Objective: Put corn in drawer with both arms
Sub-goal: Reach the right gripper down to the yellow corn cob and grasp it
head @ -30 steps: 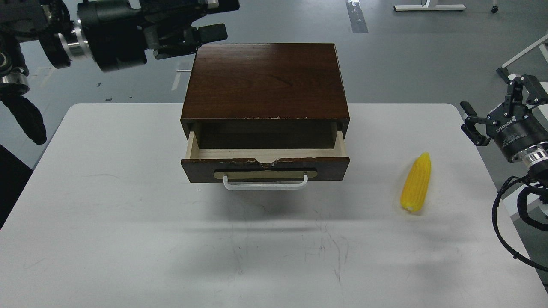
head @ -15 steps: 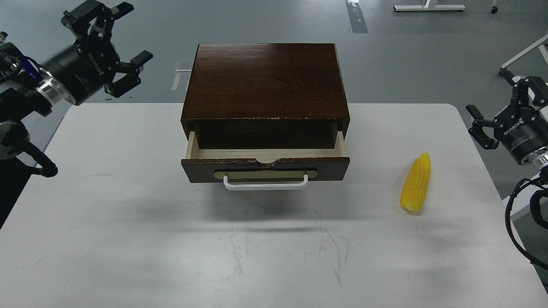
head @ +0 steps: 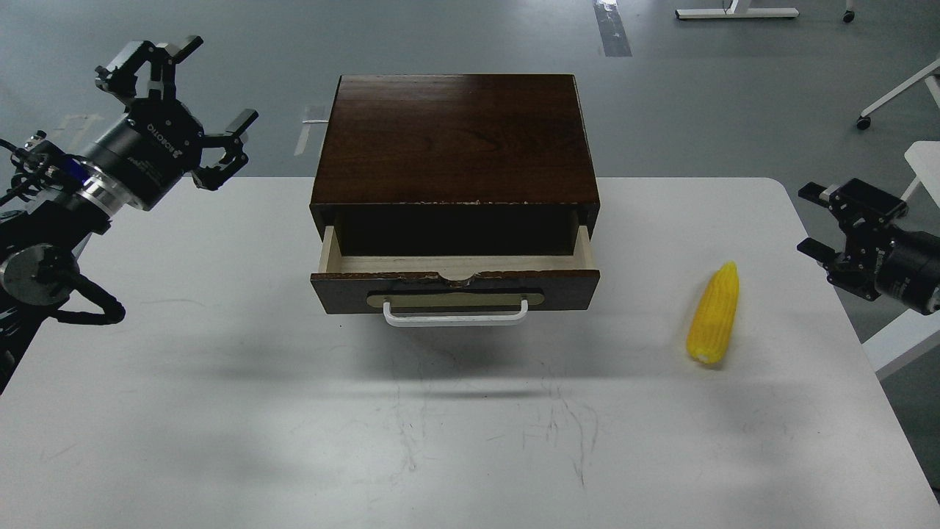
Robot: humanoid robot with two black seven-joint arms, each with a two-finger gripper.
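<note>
My gripper will lower the yellow corn [head: 714,313] in, and the corn will settle crosswise, because the drawer's opening [head: 456,261] is wide but short from front to back.
The yellow corn [head: 713,323] lies on the white table [head: 220,367] at the right, pointed end away from me. The drawer [head: 454,283] of the dark brown wooden box [head: 455,139] is pulled partly out, showing a pale wood interior with nothing in it, and has a white bar handle [head: 455,314]. My left gripper [head: 187,103] is open and empty, raised over the table's far left corner, left of the box. My right gripper [head: 826,224] is open and empty at the table's right edge, just right of the corn and above it.
The box stands at the middle back of the table. Grey floor lies beyond, with white frame legs [head: 734,12] at the far right. A white table edge [head: 922,158] stands past the right side.
My left gripper has swung from high at the upper left, near the box's back corner, down and left to the table's far left corner. My right gripper has lowered and turned beside the corn.
</note>
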